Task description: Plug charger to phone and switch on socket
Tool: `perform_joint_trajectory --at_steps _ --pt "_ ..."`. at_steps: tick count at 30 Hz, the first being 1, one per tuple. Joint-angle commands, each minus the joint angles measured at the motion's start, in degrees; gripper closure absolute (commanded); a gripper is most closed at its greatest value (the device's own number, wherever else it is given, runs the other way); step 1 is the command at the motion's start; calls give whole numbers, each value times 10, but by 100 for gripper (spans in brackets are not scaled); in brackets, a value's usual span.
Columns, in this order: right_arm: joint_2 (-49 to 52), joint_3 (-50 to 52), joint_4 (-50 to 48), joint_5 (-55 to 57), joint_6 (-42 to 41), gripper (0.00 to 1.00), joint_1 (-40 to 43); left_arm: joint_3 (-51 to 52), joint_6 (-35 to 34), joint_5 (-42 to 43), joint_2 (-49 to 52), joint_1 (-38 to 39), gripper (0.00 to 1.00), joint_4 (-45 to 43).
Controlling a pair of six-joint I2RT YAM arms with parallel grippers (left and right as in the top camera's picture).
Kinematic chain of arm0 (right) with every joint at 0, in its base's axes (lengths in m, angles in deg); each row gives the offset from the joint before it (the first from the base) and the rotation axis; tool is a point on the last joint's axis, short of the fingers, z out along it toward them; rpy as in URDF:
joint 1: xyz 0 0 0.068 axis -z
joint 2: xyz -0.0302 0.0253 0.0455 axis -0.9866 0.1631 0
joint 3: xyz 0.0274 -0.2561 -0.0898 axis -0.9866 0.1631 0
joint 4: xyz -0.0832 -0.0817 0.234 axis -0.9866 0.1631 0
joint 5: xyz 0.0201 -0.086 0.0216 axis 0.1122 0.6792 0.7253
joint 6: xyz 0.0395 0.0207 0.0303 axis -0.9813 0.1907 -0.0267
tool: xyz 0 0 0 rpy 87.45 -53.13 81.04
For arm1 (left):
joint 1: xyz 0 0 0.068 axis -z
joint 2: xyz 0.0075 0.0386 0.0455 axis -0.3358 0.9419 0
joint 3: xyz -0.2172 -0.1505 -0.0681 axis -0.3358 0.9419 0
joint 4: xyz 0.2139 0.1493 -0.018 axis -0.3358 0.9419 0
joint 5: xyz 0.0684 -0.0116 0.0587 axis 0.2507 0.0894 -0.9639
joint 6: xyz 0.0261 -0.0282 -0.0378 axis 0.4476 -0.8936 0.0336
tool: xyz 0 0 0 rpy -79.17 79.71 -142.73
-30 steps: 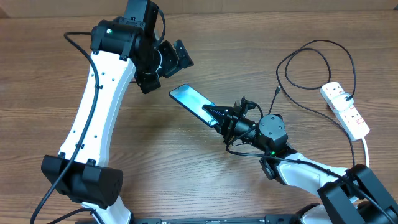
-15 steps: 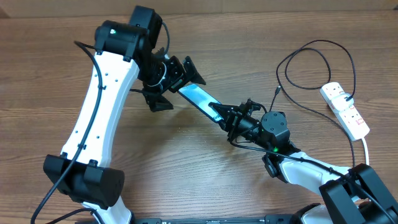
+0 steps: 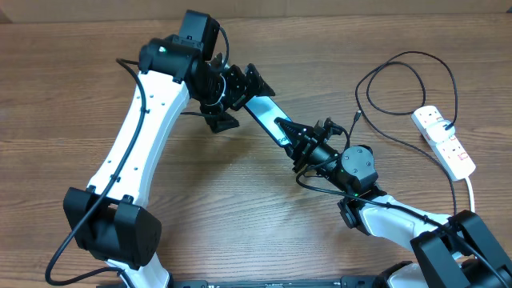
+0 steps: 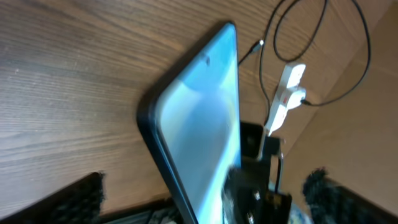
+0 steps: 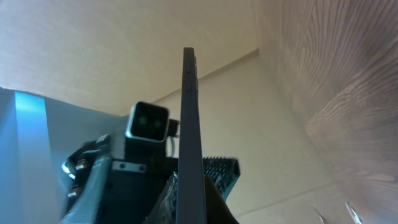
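Next, I line my left gripper up with the phone's edge before I grip its far end (image 3: 258,104), as the phone's screen (image 4: 200,115) lies slanted across the gripper's open fingers.
The phone (image 3: 264,114), with a light blue screen and a dark edge, is held tilted above the table. My right gripper (image 3: 292,141) is shut on its near end. In the right wrist view the phone (image 5: 189,124) stands edge-on between the pads (image 5: 180,199). My left gripper (image 3: 240,99) is open, its jaws astride the phone's far end. In the left wrist view the phone (image 4: 202,118) lies between the wide-apart fingers (image 4: 78,199). The black charger cable (image 3: 406,58) loops on the table at the right, its connector tip (image 3: 355,117) lying free. The white socket strip (image 3: 445,141) lies at the far right.
The black plug end sits in the strip near its top (image 3: 448,126). The strip's thick white cord (image 3: 472,188) runs down the right edge. The strip (image 4: 287,93) and the cable (image 4: 348,68) also show behind the phone in the left wrist view.
My left arm has swung right and down, so its open jaws now straddle the phone's far end. My right gripper has carried the phone a little up and to the right.
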Motion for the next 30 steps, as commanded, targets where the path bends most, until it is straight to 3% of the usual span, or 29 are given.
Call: perform_joint_trajectory --at_steps 1,5,10,18,26,30 --pt "-3 -12 -12 27 -80 96 3 60 -39 34 -7 2 17 -57" --pt "-3 -12 10 47 -80 96 3 110 -61 87 -7 2 19 -136" --pt "-3 -12 13 47 -80 96 -3 143 -70 88 -7 2 34 -162" --pt "-3 -12 18 47 -80 96 -20 146 -75 96 -7 4 35 -167" --pt "-3 -12 54 33 -79 96 -20 146 -77 96 -7 8 5 -163" --pt "-3 -12 54 33 -80 96 -20 146 -77 95 -7 9 0 -163"
